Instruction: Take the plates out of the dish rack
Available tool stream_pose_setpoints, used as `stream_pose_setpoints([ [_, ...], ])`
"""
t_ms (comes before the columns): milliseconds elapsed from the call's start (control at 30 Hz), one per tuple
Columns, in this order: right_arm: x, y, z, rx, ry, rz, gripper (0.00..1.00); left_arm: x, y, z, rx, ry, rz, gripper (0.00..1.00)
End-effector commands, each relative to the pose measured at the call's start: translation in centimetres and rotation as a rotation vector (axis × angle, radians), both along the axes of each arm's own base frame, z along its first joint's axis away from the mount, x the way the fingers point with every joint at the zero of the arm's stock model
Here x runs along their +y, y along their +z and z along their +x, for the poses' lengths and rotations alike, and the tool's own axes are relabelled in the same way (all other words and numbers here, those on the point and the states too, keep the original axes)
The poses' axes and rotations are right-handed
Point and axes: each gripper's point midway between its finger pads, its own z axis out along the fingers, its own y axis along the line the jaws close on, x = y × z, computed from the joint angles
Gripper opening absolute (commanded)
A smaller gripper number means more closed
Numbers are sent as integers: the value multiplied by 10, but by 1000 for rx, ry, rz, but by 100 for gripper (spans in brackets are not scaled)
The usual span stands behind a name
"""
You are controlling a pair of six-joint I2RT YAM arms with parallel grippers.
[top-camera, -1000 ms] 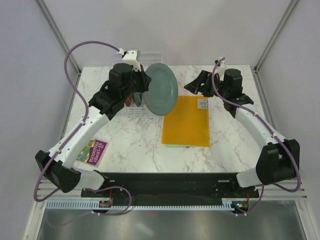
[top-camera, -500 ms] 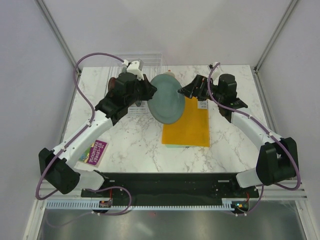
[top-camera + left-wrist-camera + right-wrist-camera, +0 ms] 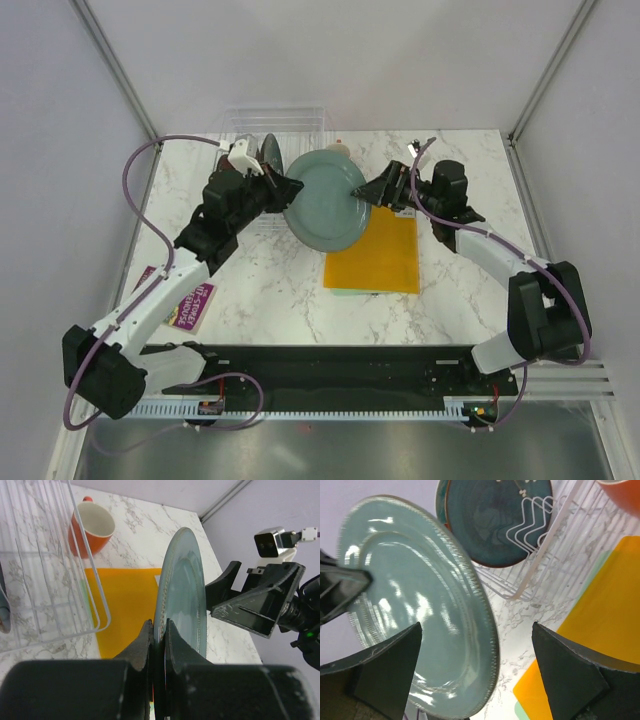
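The robot should pass the grey-green plate from its left gripper to its right gripper, because the folder [image 3: 385, 262] lies under the plate and the clear marble [image 3: 482, 155] is near that gripper.
My left gripper [image 3: 283, 187] [image 3: 158, 630] is shut on the rim of a pale grey-green plate [image 3: 325, 200] [image 3: 185, 600] and holds it tilted in the air, right of the clear dish rack [image 3: 275, 125] [image 3: 45, 580]. My right gripper [image 3: 366, 190] [image 3: 477, 650] is open, its fingers on either side of the plate's [image 3: 415, 605] opposite rim, not closed on it. A dark teal-grey plate [image 3: 497, 520] [image 3: 268, 155] stands in the rack [image 3: 545, 555]. The edge of another plate shows behind it.
A flat orange-yellow folder [image 3: 375, 245] [image 3: 125, 600] lies on the marble table right of the rack. An orange cup [image 3: 92, 527] [image 3: 340, 148] stands behind the plate. A purple booklet [image 3: 180, 300] lies at the left front.
The left arm carried the grey-green plate down and a little to the front, and turned it flatter. The right gripper moved left and now straddles the plate's rim.
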Motion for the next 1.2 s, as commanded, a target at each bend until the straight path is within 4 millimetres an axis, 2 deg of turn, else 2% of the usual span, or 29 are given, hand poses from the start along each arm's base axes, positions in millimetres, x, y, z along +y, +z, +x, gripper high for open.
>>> stream_pose_setpoints([
  [0,11,26,-13,-95,101,101,98,1,72,-4,-176,-74,-333,2],
  [33,12,28,-15,-102,114,110,98,4,57,-2,-151,-91,-346,2],
  [100,13,25,-16,-93,125,111,93,4,58,1,-158,-116,-419,2],
  [133,14,26,-18,-93,132,120,90,5,49,1,-143,-128,-427,2],
  [167,15,22,-20,-83,148,122,87,3,49,1,-138,-138,-443,2],
  [433,17,-2,-25,-22,170,133,86,-14,53,6,-161,-242,-487,2],
  [700,15,2,-23,-47,163,98,55,-14,43,9,-136,-236,-475,2],
  [733,14,3,-21,-52,149,87,43,-12,40,9,-137,-229,-462,2],
  [933,3,-3,-13,-55,64,-19,39,-1,28,11,-122,-169,-407,2],
  [967,1,-3,-12,-50,56,-23,35,-1,27,10,-121,-168,-404,2],
  [1000,-1,-3,-11,-49,42,-34,21,1,24,10,-117,-160,-392,2],
  [1033,-4,-5,-7,-42,9,-47,14,2,24,10,-118,-155,-385,2],
  [1067,-7,-7,-5,-31,-6,-60,1,3,22,11,-115,-148,-379,2],
  [1100,-11,-3,-3,-40,-31,-66,0,4,18,11,-112,-143,-358,2],
  [1133,-15,-2,0,-49,-60,-77,0,5,16,11,-108,-137,-344,6],
  [1167,-26,0,8,-54,-122,-89,0,6,13,12,-104,-128,-330,17],
])
